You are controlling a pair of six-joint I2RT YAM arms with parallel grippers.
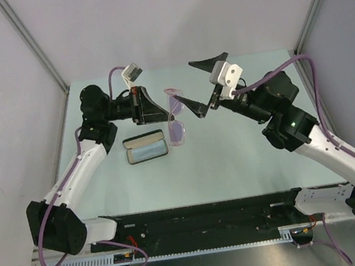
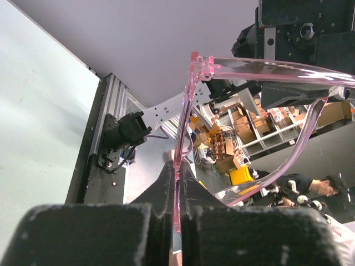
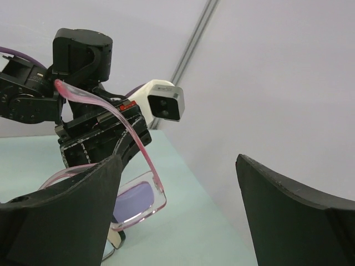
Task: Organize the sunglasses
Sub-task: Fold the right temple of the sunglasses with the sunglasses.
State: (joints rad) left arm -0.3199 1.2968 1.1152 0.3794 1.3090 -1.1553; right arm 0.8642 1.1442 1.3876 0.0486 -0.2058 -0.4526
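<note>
Both temple arms (image 2: 277, 69) reach out too far to fit the case, so the robot's left gripper should keep the frame still while its right gripper first folds each arm (image 2: 293, 158) in.
The sunglasses (image 1: 178, 130), with a thin translucent pink frame and pale purple lenses, hang in the air above the table. My left gripper (image 1: 165, 113) is shut on their frame. In the left wrist view the fingers (image 2: 161, 194) pinch the pink frame (image 2: 177, 166), and a temple arm (image 2: 266, 69) runs off to the right. My right gripper (image 1: 201, 84) is open and empty, just right of the glasses. In the right wrist view (image 3: 177, 205) its left finger (image 3: 61, 216) is beside the lens (image 3: 136, 199), and I cannot tell whether it touches.
A black oblong case (image 1: 146, 146) lies open on the pale green table (image 1: 235, 158), below the glasses, with a pale blue cloth (image 1: 147, 152) inside. Grey walls and metal posts (image 1: 30, 41) stand round the table. A black rail (image 1: 204, 219) runs along the near edge.
</note>
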